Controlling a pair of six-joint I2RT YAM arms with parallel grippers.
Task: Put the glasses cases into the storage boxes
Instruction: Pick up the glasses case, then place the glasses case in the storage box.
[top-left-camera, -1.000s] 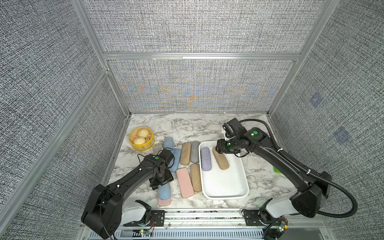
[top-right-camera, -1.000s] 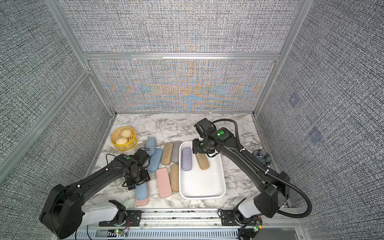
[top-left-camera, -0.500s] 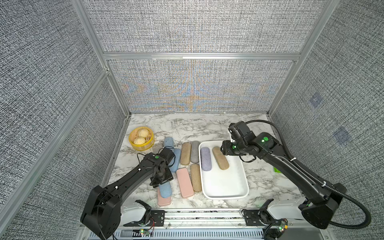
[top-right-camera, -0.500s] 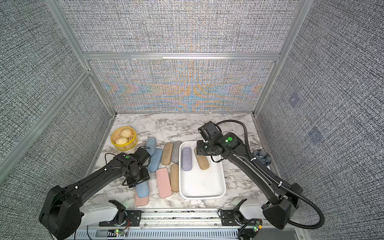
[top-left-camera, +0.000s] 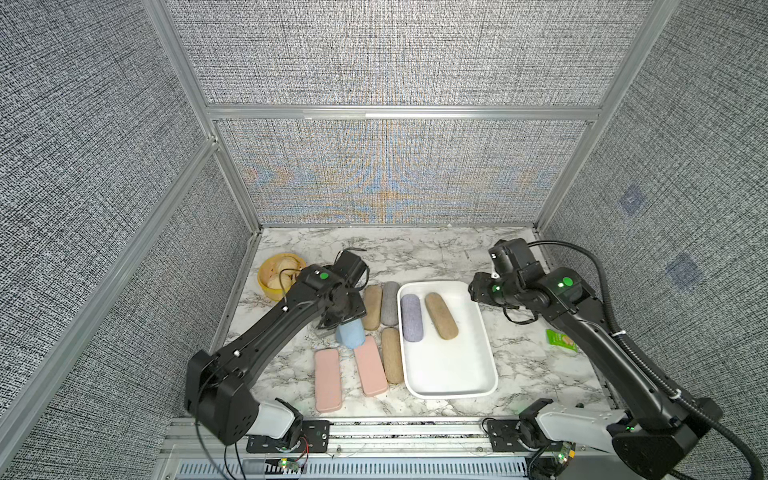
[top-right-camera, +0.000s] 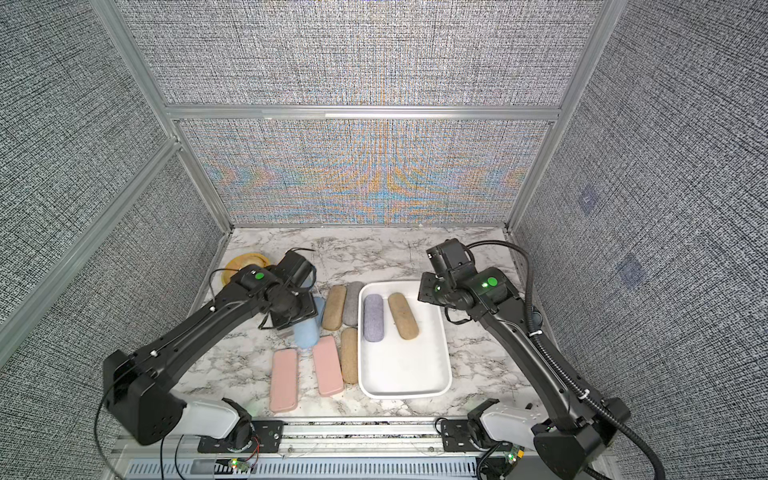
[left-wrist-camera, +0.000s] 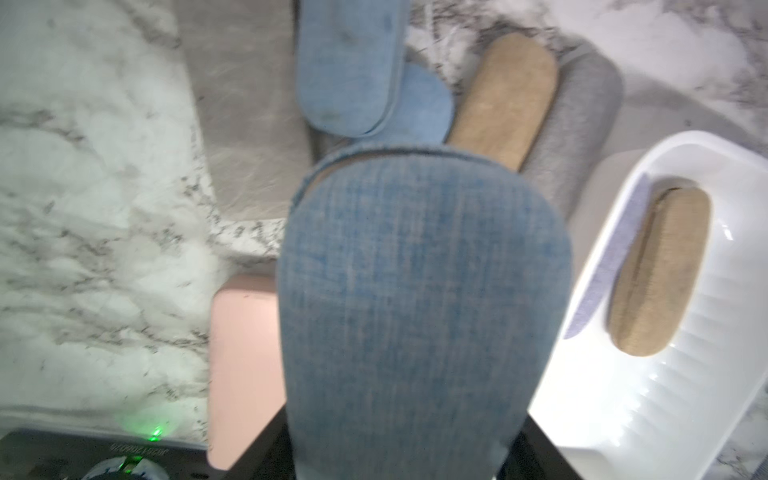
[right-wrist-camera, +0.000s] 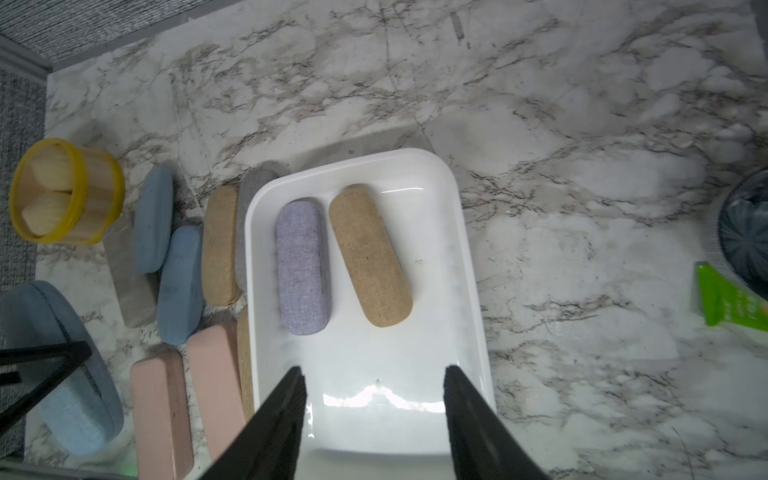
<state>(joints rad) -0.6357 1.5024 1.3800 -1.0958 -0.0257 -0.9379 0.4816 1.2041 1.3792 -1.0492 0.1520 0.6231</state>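
Observation:
The robot's left gripper keeps bringing the light blue case and releases it there (top-left-camera: 465, 313), as a part of the white box (top-left-camera: 467, 317) is free between the tan case and the box's side.
My left gripper (top-left-camera: 332, 321) is shut on a light blue glasses case (top-left-camera: 351, 335), held tilted above the table just left of the row of cases; it fills the left wrist view (left-wrist-camera: 415, 311) and hides the fingertips. The white storage box (top-left-camera: 491, 361) holds a lavender case (top-left-camera: 411, 318) and a tan case (top-left-camera: 441, 316). Outside it lie two tan cases (top-left-camera: 372, 307) (top-left-camera: 391, 355), a grey one (top-left-camera: 390, 303) and two pink ones (top-left-camera: 370, 365) (top-left-camera: 327, 380). My right gripper (right-wrist-camera: 374, 374) is open and empty, over the box's far right corner.
A yellow steamer basket (top-left-camera: 279, 276) with buns stands at the back left. Two more light blue cases (right-wrist-camera: 153, 220) (right-wrist-camera: 180, 282) and a flat grey one (right-wrist-camera: 129, 282) lie beneath my left arm. A green packet (top-left-camera: 561, 340) and a dark round object (right-wrist-camera: 748, 228) sit right of the box.
My left gripper has closed on the light blue case and lifted it off the front pink case. My right gripper has drawn back rightward from over the cases in the box.

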